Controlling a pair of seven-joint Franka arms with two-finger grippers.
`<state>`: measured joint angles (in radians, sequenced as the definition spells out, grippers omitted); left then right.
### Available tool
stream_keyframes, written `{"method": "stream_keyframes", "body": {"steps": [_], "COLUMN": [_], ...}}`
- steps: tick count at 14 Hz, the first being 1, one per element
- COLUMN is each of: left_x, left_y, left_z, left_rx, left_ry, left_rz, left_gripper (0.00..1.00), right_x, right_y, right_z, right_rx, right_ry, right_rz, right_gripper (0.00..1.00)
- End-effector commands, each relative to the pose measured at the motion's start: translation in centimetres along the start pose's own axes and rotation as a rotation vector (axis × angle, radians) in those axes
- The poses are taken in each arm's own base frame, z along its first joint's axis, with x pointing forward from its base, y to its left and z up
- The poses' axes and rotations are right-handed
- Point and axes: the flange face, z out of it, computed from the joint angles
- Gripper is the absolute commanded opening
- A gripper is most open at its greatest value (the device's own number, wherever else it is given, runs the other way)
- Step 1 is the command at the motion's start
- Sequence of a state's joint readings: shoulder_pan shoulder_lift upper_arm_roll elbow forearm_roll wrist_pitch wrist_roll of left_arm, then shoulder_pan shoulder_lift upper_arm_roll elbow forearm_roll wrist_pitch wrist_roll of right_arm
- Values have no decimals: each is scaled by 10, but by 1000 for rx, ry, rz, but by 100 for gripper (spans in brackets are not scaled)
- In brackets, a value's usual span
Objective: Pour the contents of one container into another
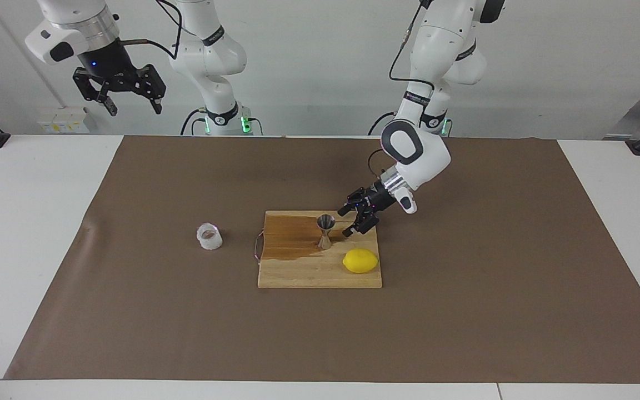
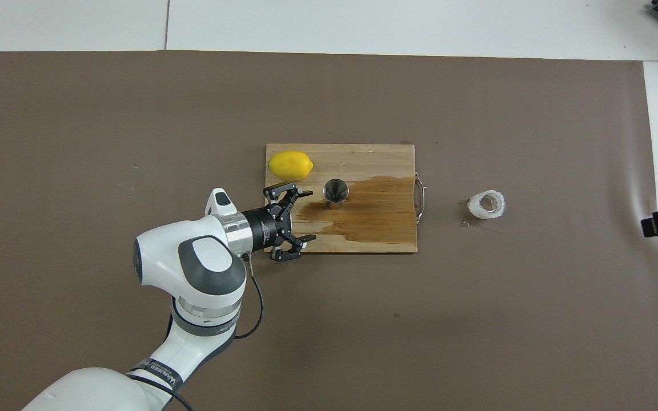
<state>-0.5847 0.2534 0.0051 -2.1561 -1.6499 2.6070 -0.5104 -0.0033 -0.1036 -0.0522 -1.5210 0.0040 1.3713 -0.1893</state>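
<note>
I can see small wet marks (image 2: 465, 222) next to the clear crinkled plastic cup (image 2: 487, 204), so I should expect hidden drops on the mat when I pick up the cup.
The clear crinkled plastic cup (image 1: 209, 236) stands upright on the brown mat, beside the wooden board toward the right arm's end; it also shows in the overhead view (image 2: 486, 204). The steel jigger (image 1: 325, 230) stands upright on the board (image 1: 298, 272), also seen from above (image 2: 335, 193). My left gripper (image 1: 346, 222) is open and empty, low over the board's edge at the left arm's end. It points sideways at the jigger with a small gap between them, as the overhead view (image 2: 311, 214) shows. My right gripper (image 1: 134, 106) is open and empty, held high over the right arm's end of the table.
A yellow lemon (image 1: 360, 260) lies on the board, farther from the robots than the left gripper. A dark wet stain (image 2: 374, 211) spreads over the board from the jigger toward the cup. The board has a metal handle (image 2: 420, 197) on the cup's side.
</note>
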Motion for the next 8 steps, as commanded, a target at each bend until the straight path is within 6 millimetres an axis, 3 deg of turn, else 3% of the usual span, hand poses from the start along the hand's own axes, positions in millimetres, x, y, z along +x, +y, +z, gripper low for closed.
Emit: {"method": "stream_keyframes", "body": {"steps": [1, 6, 8], "left_x": [-5, -2, 7], "left_y": [-8, -6, 9], "left_z": [-14, -25, -37], "left_rx": [46, 174, 269], "left_ry": [25, 32, 42], "left_rz": [75, 249, 369], "left_gripper": [100, 100, 100], "right_x": [-11, -10, -6], "right_y": [23, 51, 65], "right_z": [4, 23, 28], "right_rx": [1, -63, -103], "right_ry": [-1, 118, 157], "right_rz": [-167, -509, -618], "right_gripper": [100, 100, 100]}}
